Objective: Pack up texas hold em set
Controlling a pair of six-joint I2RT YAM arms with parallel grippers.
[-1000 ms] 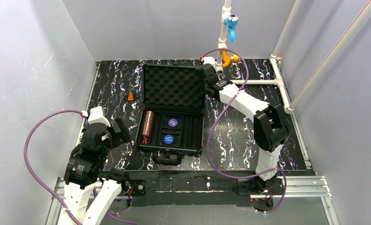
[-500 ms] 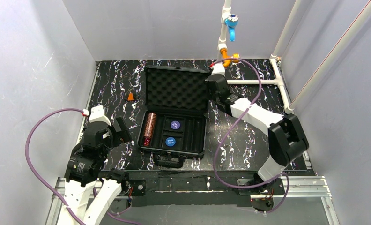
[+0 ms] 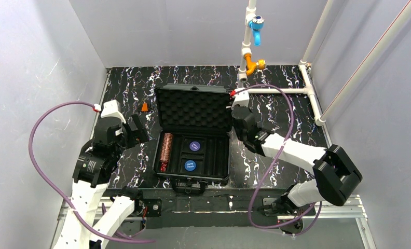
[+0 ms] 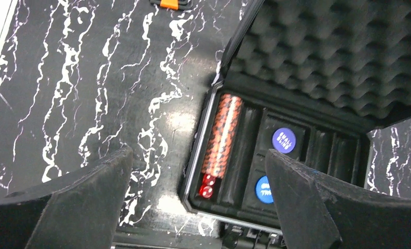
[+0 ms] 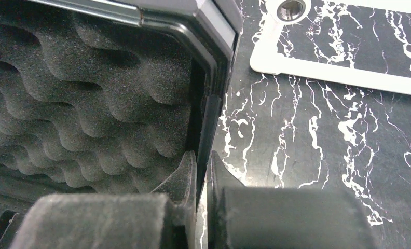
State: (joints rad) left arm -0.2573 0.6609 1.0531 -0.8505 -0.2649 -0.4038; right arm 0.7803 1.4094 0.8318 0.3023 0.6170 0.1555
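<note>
The chip stack [image 3: 166, 148], discs and dice sit in the tray, so my right gripper should go on swinging the lid back toward my base by its edge until the lid leans over the tray [image 3: 195, 156].
The black briefcase [image 3: 221, 155] of the texas hold em set stands open mid-table, its foam-lined lid [image 3: 193, 110] raised. In its slotted tray lie a copper-brown chip stack [image 3: 166, 148], two blue discs [image 3: 195, 146] and red dice [image 3: 162, 167]. My right gripper [image 3: 233, 106] is shut on the lid's right edge [image 5: 214, 67], one finger on the foam side and one outside [image 5: 202, 161]. To the left of the case my left gripper [image 3: 133, 129] hovers open and holds nothing. Its view looks down on the chip stack [image 4: 222, 132] and dice [image 4: 207, 185].
A small dark looped bundle with an orange band [image 3: 145, 107] sits on the black marbled mat left of the lid. White pipes [image 3: 281, 91] with a blue valve [image 3: 256, 23] run along the back right. Grey walls close in both sides.
The right arm has swung nearer with the lid edge in its gripper, tilting the lid up and drawing the case slightly toward the front. The left gripper rose and moved a little farther back.
</note>
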